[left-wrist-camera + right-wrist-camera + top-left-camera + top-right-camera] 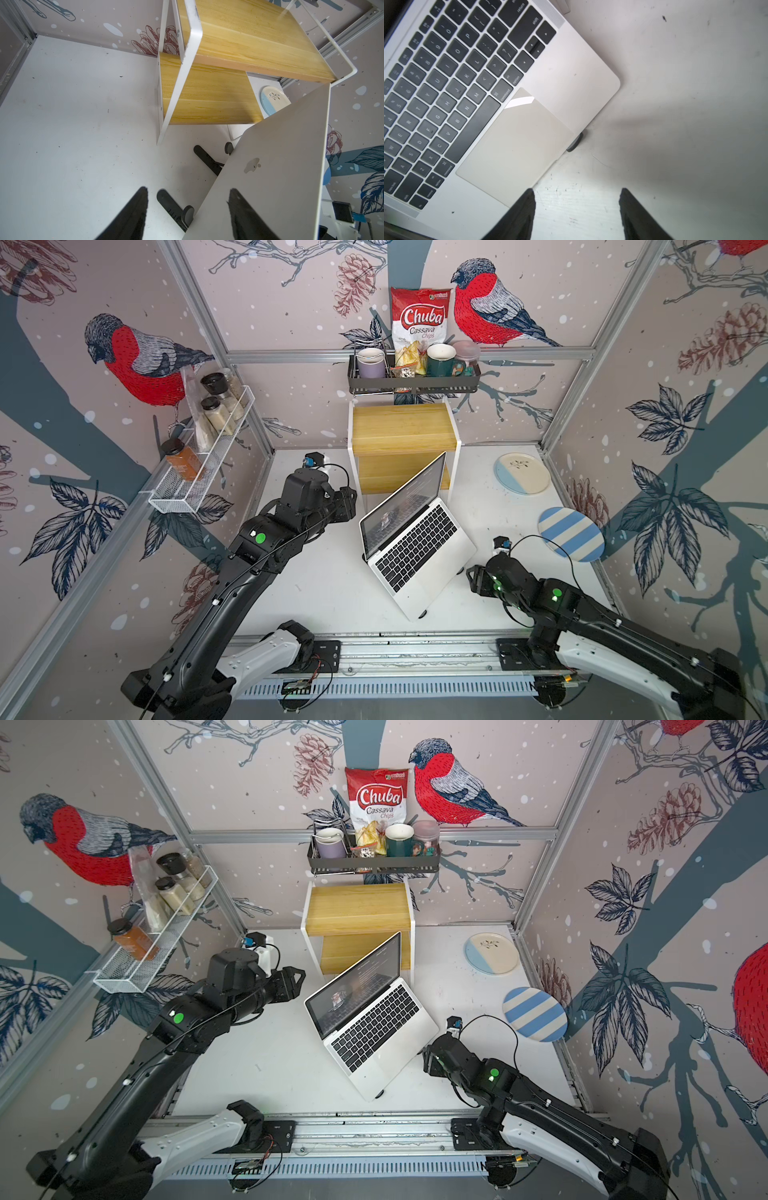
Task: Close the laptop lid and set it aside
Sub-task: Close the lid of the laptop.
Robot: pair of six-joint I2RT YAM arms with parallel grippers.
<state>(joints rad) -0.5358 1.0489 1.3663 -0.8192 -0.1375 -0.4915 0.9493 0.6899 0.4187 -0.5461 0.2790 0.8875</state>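
Note:
The laptop's lid [405, 504] tilts back toward the wooden shelf, so the robot's left gripper should move in behind it and push the lid's back [264, 160] forward.
The silver-white laptop [419, 560] [374, 1038] stands open in the middle of the white table, turned at an angle and propped on a black stand [170, 201]. Its lid [405, 499] [357, 984] is up and shows a dark screen. In the left wrist view I see the lid's silver back with the apple logo [280, 166]. My left gripper [349, 504] [297, 979] [188, 189] hangs open behind the lid's left side. My right gripper [471, 574] [426, 1052] [576, 190] is open over the table beside the laptop's front right corner [602, 83], holding nothing.
A two-tier wooden shelf [401, 427] stands right behind the lid. Two plates [523, 472] [571, 540] lie at the right. A wall rack [413, 383] holds mugs and a chips bag; a white wire spice rack [199, 472] hangs at the left.

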